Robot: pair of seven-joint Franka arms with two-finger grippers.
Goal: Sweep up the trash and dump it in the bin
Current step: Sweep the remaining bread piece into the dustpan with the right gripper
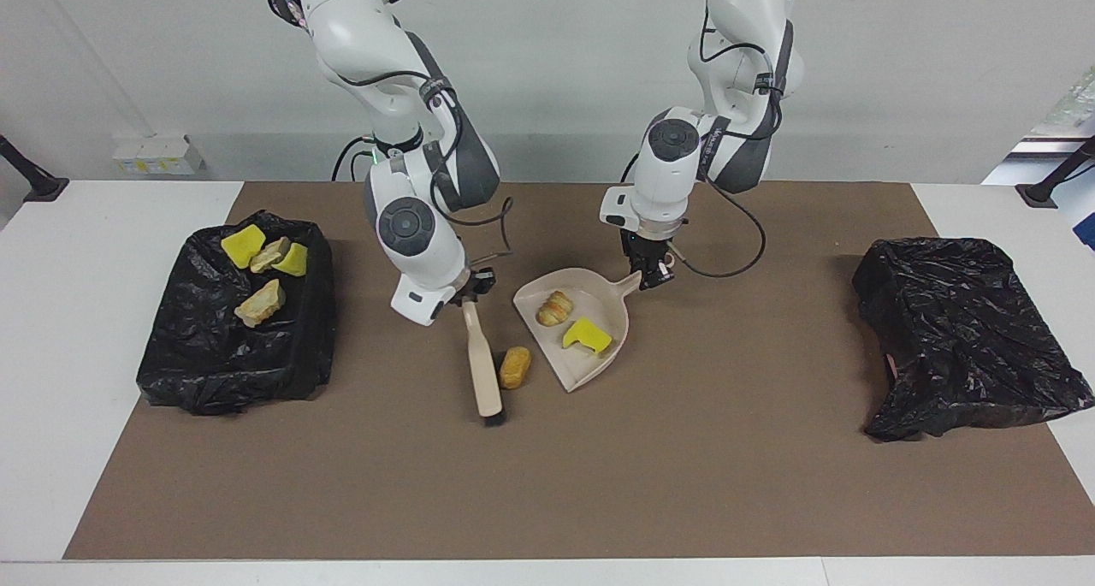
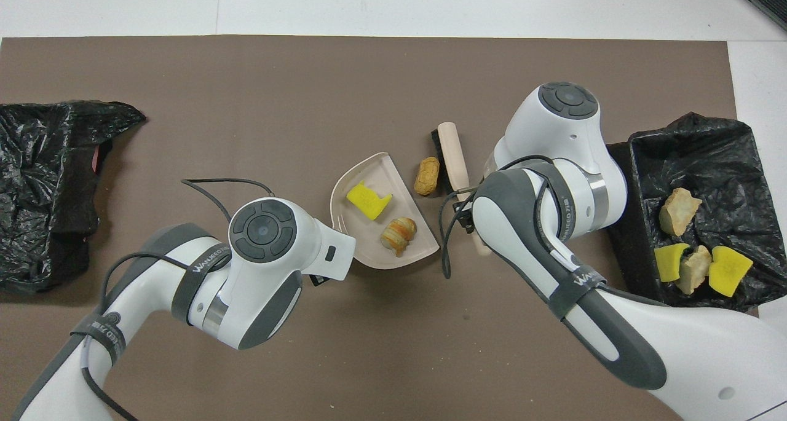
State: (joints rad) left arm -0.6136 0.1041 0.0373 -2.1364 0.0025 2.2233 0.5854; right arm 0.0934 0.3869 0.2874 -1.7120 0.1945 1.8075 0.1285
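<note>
The tan bread piece (image 2: 427, 176) is outside the dustpan's opening, close to its far corner. My right gripper should brush it into the pan (image 2: 399, 193) before my left gripper lifts.
My right gripper (image 1: 469, 295) is shut on the handle of the beige brush (image 1: 482, 359), whose black bristles rest on the brown mat. A tan bread-like piece of trash (image 1: 514, 367) lies against the brush, just outside the open mouth of the beige dustpan (image 1: 583, 365). In the pan lie a striped bread piece (image 1: 554, 307) and a yellow sponge chunk (image 1: 586, 335). My left gripper (image 1: 652, 276) is shut on the dustpan's handle. In the overhead view the brush (image 2: 452, 153), the loose piece (image 2: 427, 176) and the dustpan (image 2: 369, 252) show, with both grippers hidden under the wrists.
A black-lined bin (image 1: 222, 372) at the right arm's end of the table holds several yellow and tan pieces (image 1: 260, 304). A crumpled black bag (image 1: 967, 338) covers something at the left arm's end. The left arm's cable loops beside the dustpan handle.
</note>
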